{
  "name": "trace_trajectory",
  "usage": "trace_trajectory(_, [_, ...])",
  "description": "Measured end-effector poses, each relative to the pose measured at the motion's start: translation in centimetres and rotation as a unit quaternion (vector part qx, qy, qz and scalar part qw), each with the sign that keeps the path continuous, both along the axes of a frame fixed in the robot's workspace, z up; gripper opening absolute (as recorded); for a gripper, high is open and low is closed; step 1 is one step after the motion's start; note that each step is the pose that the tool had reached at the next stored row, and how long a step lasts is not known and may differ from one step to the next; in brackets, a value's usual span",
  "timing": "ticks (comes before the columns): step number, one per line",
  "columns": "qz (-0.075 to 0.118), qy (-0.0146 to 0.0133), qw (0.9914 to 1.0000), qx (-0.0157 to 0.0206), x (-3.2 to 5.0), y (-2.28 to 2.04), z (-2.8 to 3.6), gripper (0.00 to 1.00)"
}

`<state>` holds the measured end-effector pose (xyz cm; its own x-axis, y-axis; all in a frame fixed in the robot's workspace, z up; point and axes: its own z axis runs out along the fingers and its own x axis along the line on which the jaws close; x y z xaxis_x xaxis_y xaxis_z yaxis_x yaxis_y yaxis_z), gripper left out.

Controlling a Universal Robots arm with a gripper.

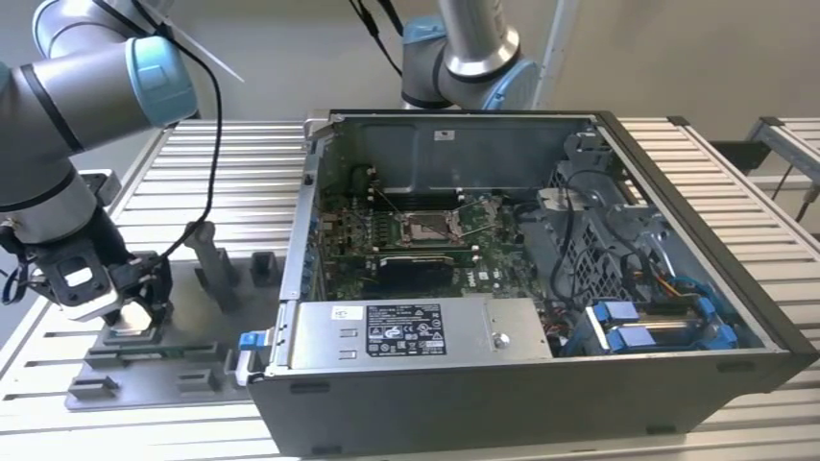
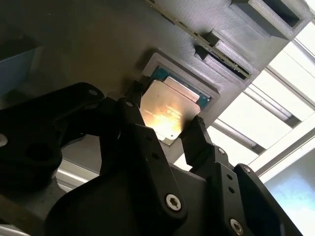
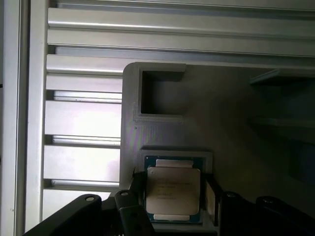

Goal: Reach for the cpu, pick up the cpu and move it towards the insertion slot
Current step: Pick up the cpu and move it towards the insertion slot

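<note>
The cpu [image 3: 173,191] will come straight up, free and level, when I lift it, because the pocket's low rim [image 3: 177,153] leaves the blue edges uncovered on top.
The cpu [image 3: 173,191] is a pale square plate lying flat in a pocket of the grey fixture block [image 3: 162,130]; it glints in the second wrist view [image 2: 166,112]. My gripper [image 3: 174,192] is down over it, one black finger [image 2: 132,101] close to each of two opposite edges, and it is open. In the exterior view the gripper [image 1: 132,322] stands low on the fixture [image 1: 192,336] at the exterior view's left. The insertion slot [image 1: 429,228], a metal-framed socket, lies inside the open computer case [image 1: 717,288].
Upright grey posts [image 1: 211,274] rise from the fixture beside the gripper. The case wall [image 1: 298,250] stands between fixture and slot. A second arm [image 1: 462,58] hangs behind the case. A boxed power supply [image 1: 410,331] fills the case front. The slatted table [image 1: 230,163] carries everything.
</note>
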<state>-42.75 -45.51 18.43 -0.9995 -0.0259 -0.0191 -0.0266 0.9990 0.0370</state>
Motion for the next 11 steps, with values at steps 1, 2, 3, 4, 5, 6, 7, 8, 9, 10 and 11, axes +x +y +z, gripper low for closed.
trace_trajectory(1, [0.0, 0.0, 1.0, 0.0, 0.0, 0.0, 0.0, 1.0])
trace_trajectory(2, [0.0, -0.0001, 1.0, 0.0, 0.0, 0.0, -0.01, 1.0])
trace_trajectory(3, [0.0, -0.0001, 1.0, 0.0, 0.0, 0.0, -0.01, 1.0])
trace_trajectory(4, [0.0, 0.0, 1.0, 0.0, 0.0, 0.0, -0.01, 1.0])
trace_trajectory(5, [0.0, 0.0, 1.0, 0.0, 0.0, 0.0, -0.01, 1.0])
trace_trajectory(6, [0.0, 0.0, 1.0, 0.0, 0.0, 0.0, -0.01, 1.0])
trace_trajectory(7, [0.0, 0.0, 1.0, 0.0, 0.0, 0.0, -0.01, 0.0])
trace_trajectory(8, [0.0, 0.0, 1.0, 0.0, 0.0, 0.0, -0.01, 0.0])
trace_trajectory(9, [0.0, 0.0, 1.0, 0.0, 0.0, 0.0, -0.02, 0.0])
trace_trajectory(10, [0.0, 0.0, 1.0, 0.0, 0.0, 0.0, -0.02, 0.0])
trace_trajectory(11, [0.0, 0.0, 1.0, 0.0, 0.0, 0.0, -0.02, 0.0])
